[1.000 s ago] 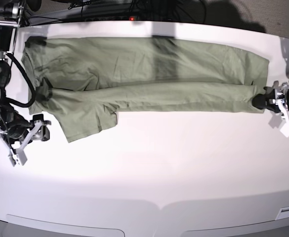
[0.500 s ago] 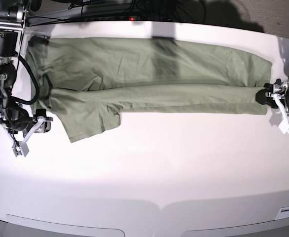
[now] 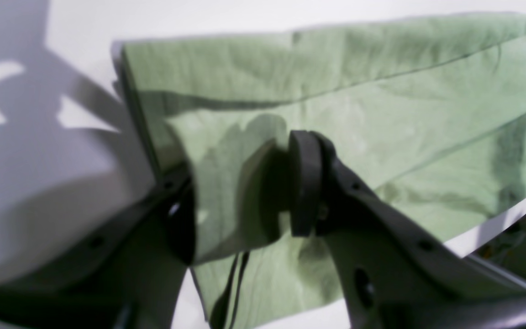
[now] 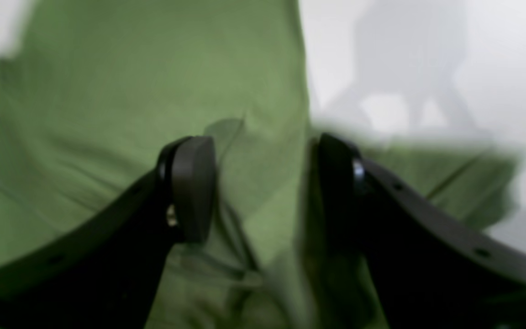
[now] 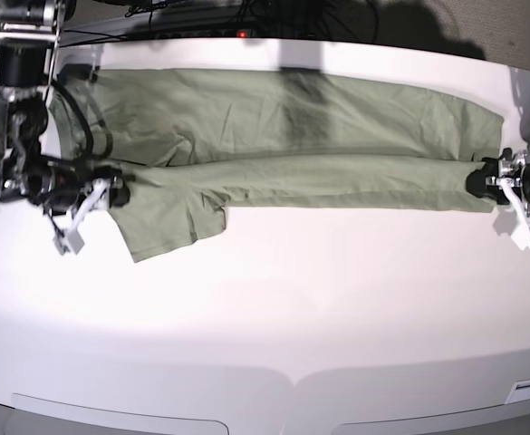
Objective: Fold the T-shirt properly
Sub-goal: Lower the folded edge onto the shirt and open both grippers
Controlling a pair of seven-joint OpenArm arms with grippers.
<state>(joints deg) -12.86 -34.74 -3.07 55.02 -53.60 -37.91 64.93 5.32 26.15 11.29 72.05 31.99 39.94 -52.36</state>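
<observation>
The whole T-shirt (image 5: 310, 118) will slide along still folded when I pull its ends toward the front, because the near long side lies folded flat (image 5: 337, 183) along the back layer.
The sage-green T-shirt (image 5: 292, 145) lies stretched across the back of the white table, its near long side folded over, with one sleeve (image 5: 169, 227) sticking out toward the front. At the shirt's right end, my left gripper (image 5: 493, 186) stands open; a corner of the cloth (image 3: 226, 183) lies loose between its parted fingers (image 3: 304, 183). My right gripper (image 5: 112, 193) is at the shirt's left end, near the sleeve. In the blurred right wrist view it (image 4: 263, 183) stands open over the green cloth (image 4: 107, 91), and a cloth edge runs between its fingers.
Bare white table (image 5: 292, 344) spreads in front of the shirt. Dark cables and gear (image 5: 201, 18) run along the table's back edge. The right arm's dark cables (image 5: 79, 136) loop over the shirt's left end. The table's edge (image 3: 496, 224) lies close behind the left gripper.
The right arm swung in from the table's left edge to the shirt's left end. The left gripper, which was shut on the right-end corner, has opened.
</observation>
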